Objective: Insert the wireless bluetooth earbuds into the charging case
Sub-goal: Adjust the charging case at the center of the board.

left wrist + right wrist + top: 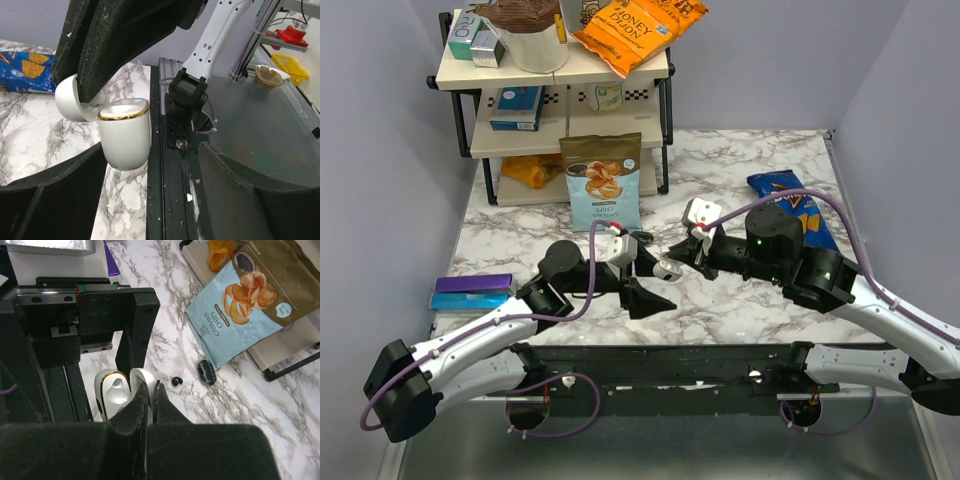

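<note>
The case's body (112, 150) hangs near one finger of my left gripper, so next I move back and center the gripper's fingers before closing below the case's gold rim (125, 132).
The white charging case (125, 132) with a gold rim hangs open above the table's near edge; it also shows in the top view (666, 268) and the right wrist view (111, 392). My right gripper (152, 387) is shut on the case's open lid (70, 100). My left gripper (155, 160) is open, its fingers on either side of the case body, the case close to the left finger (50, 195). The two tiny black earbuds (176, 381) lie together on the marble. They are beside a larger black oval case (206, 371), below the chips bag.
A blue cassava chips bag (604, 182) stands in front of a shelf rack (555, 100) holding snacks. A dark blue chips bag (790, 205) lies at the right. A purple box (472, 290) lies at the left edge. The black rail (170, 200) runs along the near edge.
</note>
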